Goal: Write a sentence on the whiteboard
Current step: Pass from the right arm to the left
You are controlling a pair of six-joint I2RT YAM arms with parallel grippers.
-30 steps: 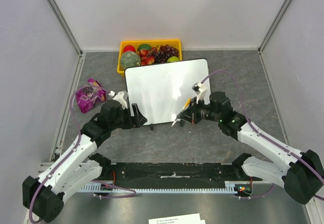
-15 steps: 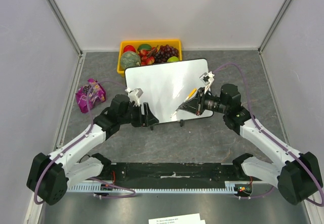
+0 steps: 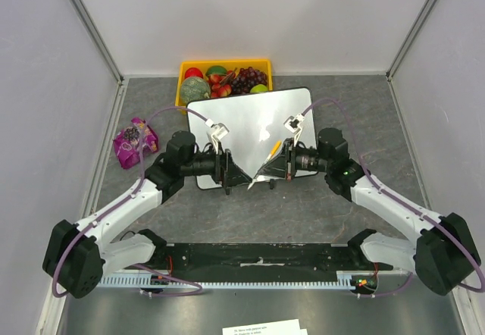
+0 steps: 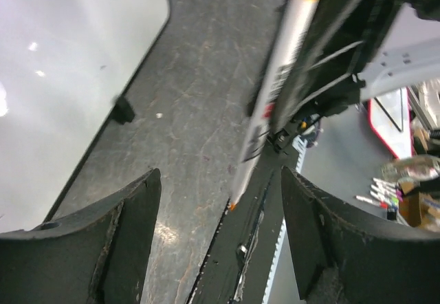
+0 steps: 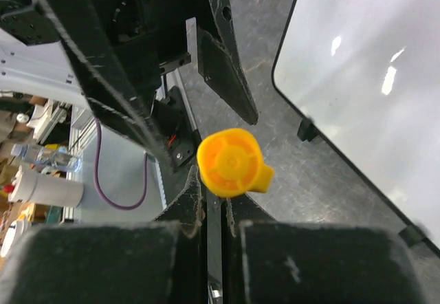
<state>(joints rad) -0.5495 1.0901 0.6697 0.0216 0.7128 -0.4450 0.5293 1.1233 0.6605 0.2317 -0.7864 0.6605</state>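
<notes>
I should hold the marker's tip with my left gripper while my right gripper regrips the marker, because the marker's orange back end tips up off my right gripper's fingers.
The whiteboard lies in the middle of the table, glossy and blank; no sentence shows on it. My right gripper is shut on a white marker with an orange back end, held over the board's near edge. The marker's orange tip points at my left gripper, which stands open with the tip between its fingers, touching neither. In the right wrist view the orange end sits just above my shut right gripper, and the board fills the right side.
A yellow tray of fruit stands behind the board. A purple bag lies at the left. Grey walls close in on three sides. The board rests on small black feet. The arms' base rail runs along the near edge.
Both grippers have come together over the board's near edge. The left one swung right and narrowed a little; the marker's tip now sits between its open fingers.
</notes>
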